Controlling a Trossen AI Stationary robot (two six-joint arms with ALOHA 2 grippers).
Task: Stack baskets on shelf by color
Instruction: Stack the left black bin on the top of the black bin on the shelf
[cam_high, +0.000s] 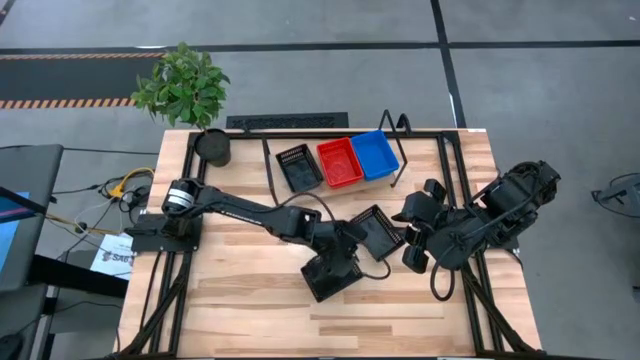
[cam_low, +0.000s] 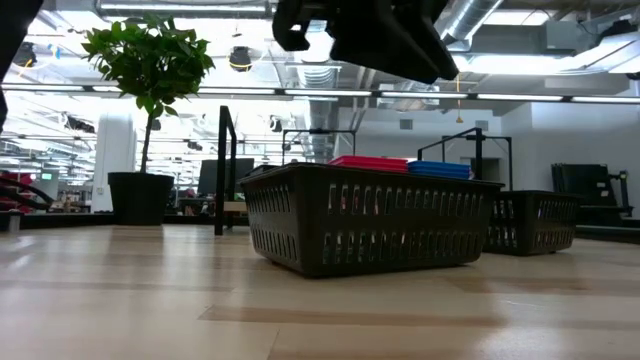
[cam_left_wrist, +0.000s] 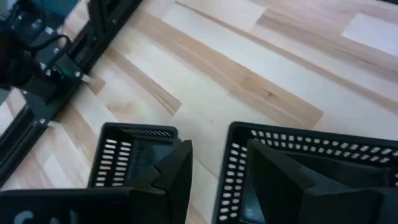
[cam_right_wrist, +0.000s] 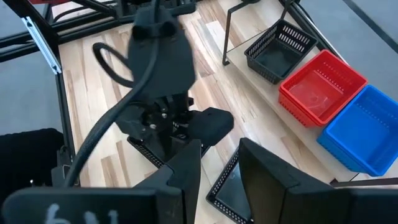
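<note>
My left gripper should go down next, as its open fingers line up with the near black basket's side (cam_left_wrist: 233, 176), until the basket has its rim (cam_left_wrist: 220, 194) between them and they close.
Two black baskets rest on their bases on the tabletop: one nearer the front (cam_high: 328, 278) (cam_low: 370, 228) (cam_left_wrist: 311, 168), one behind it to the right (cam_high: 378, 230) (cam_low: 530, 220) (cam_left_wrist: 134, 155) (cam_right_wrist: 233, 186). My left gripper (cam_high: 350, 245) (cam_left_wrist: 221, 149) hovers open above the gap between them, high over the near one in the low view (cam_low: 360, 30). My right gripper (cam_high: 412, 238) (cam_right_wrist: 221, 149) is open over the right-hand basket's edge. The shelf (cam_high: 400, 130) (cam_right_wrist: 233, 37) carries a black basket (cam_high: 298, 166) (cam_right_wrist: 277, 50), red baskets (cam_high: 338, 161) (cam_right_wrist: 320, 87) and blue ones (cam_high: 374, 154) (cam_right_wrist: 364, 127).
A potted plant (cam_high: 190, 90) (cam_low: 150, 110) stands at the table's far left corner, its black pot (cam_high: 212, 147) beside the shelf. Black frame rails (cam_high: 455, 180) run along the table's sides. Bare wood lies toward the near edge (cam_high: 300, 320).
</note>
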